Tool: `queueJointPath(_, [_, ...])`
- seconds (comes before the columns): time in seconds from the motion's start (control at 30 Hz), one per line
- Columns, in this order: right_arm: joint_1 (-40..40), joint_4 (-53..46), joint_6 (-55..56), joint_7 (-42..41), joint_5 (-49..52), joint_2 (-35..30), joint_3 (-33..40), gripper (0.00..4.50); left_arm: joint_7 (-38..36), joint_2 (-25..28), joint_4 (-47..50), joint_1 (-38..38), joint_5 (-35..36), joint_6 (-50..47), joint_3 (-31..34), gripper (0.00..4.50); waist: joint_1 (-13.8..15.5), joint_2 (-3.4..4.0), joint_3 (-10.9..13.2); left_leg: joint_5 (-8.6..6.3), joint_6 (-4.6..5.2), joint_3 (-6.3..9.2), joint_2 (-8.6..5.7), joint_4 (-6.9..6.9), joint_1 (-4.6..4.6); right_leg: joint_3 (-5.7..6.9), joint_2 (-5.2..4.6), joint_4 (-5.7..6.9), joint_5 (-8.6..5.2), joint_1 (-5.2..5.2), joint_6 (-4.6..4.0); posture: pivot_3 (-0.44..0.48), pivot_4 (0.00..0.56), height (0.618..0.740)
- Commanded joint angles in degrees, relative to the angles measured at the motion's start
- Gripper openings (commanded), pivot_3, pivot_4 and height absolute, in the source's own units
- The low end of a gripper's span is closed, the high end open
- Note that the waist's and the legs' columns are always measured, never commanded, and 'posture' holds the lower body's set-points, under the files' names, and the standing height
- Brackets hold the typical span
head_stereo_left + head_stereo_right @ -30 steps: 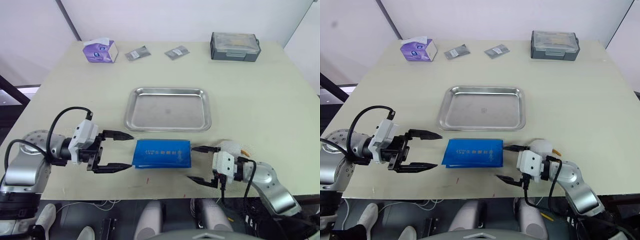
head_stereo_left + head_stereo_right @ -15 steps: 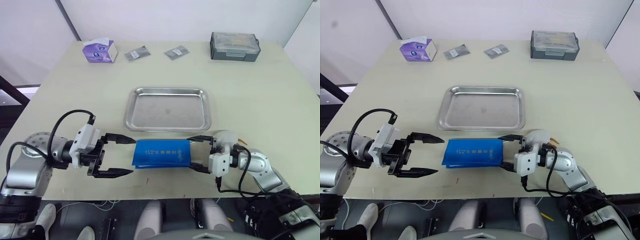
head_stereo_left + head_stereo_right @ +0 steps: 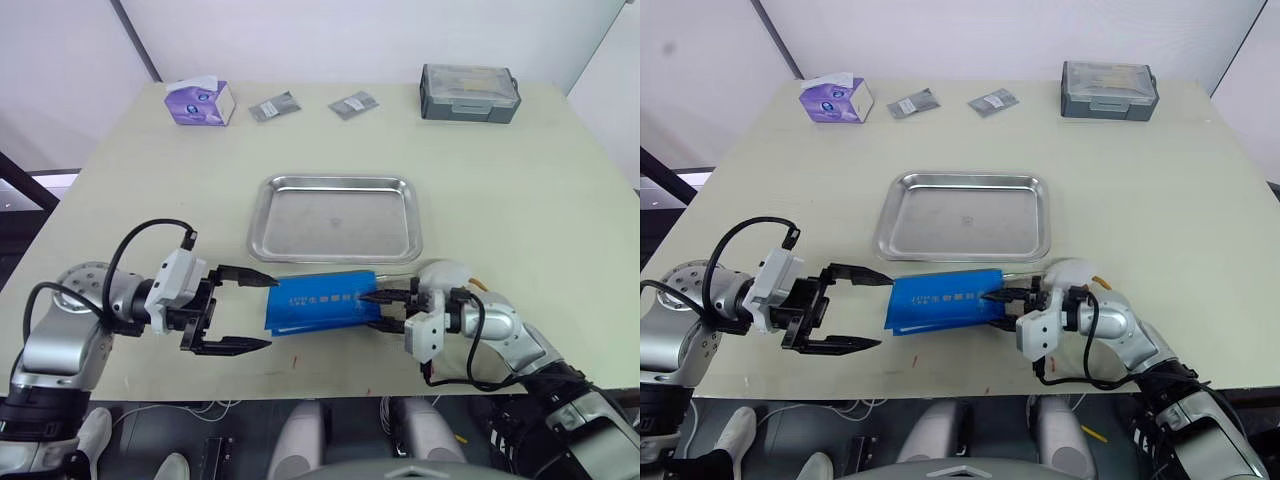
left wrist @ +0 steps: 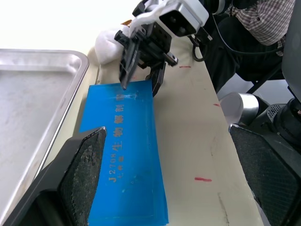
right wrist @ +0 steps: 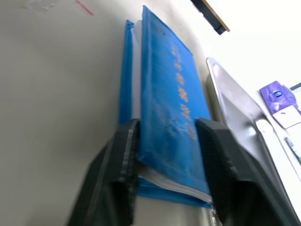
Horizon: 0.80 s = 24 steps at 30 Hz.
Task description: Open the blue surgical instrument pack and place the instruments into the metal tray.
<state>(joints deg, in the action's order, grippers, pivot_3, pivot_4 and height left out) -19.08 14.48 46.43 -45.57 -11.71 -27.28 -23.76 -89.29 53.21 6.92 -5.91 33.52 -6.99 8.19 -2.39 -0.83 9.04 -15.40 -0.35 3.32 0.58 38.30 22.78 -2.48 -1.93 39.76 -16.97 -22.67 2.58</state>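
A cord (image 3: 395,276) links the white plush toy to the blue pack's edge (image 3: 322,273), so the pack will come unzipped when I pull on the toy.
The blue surgical instrument pack (image 3: 320,302) lies slightly askew on the table just in front of the metal tray (image 3: 335,220), which is empty. My right gripper (image 3: 372,303) is shut on the pack's right end. In the right wrist view the pack (image 5: 167,117) is pinched between both fingers (image 5: 120,179). My left gripper (image 3: 270,312) stands wide open at the pack's left edge, one finger on either side of it and not touching it. The instruments are hidden inside the closed pack.
Along the far edge of the table stand a purple tissue box (image 3: 200,101), two grey foil packets (image 3: 275,108) (image 3: 353,104) and a grey lidded box (image 3: 470,93). The table's front edge runs close in front of both grippers.
My right gripper moved in and shut on the pack's right end, and the pack now sits tilted. My left gripper edged right, closer to the pack's left edge, still open.
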Motion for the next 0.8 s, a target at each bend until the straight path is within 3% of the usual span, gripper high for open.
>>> queueJointPath(0.03, [0.1,-1.0,0.4,-0.7,2.5,-1.1,-0.1,0.25,-2.5,-0.1,0.1,-0.5,1.1,0.9,0.2,4.50,0.0,0.00,0.0,0.00,0.00,0.00,0.00,0.00,0.00,-0.01,0.00,0.00,0.00,0.00,0.00,0.000,0.150,0.734])
queueJointPath(0.27, [1.8,-6.8,-4.8,-7.6,13.4,-4.1,-0.9,0.25,-2.3,-0.6,-0.3,-0.8,1.4,1.1,0.4,4.50,0.1,0.00,0.0,0.00,0.00,0.01,0.01,0.00,0.00,0.00,-0.03,0.00,0.00,0.01,0.00,0.000,0.150,0.734])
queueJointPath(0.47, [5.0,-19.4,-23.0,-14.7,27.7,-8.4,0.1,0.25,-1.8,-1.2,0.5,-1.5,2.4,0.0,0.4,4.50,0.1,0.05,0.0,0.00,0.01,0.03,0.04,0.01,0.01,0.00,-0.04,0.00,0.00,0.01,0.00,0.000,0.150,0.734])
queueJointPath(0.8, [6.1,-29.3,-45.2,-17.5,37.7,-12.0,4.9,0.25,-1.5,-1.5,2.3,-0.7,3.1,-0.9,0.0,4.50,0.1,0.05,0.0,0.00,0.01,0.05,0.03,0.01,0.02,0.02,-0.03,-0.01,0.00,0.01,0.00,0.000,0.150,0.734])
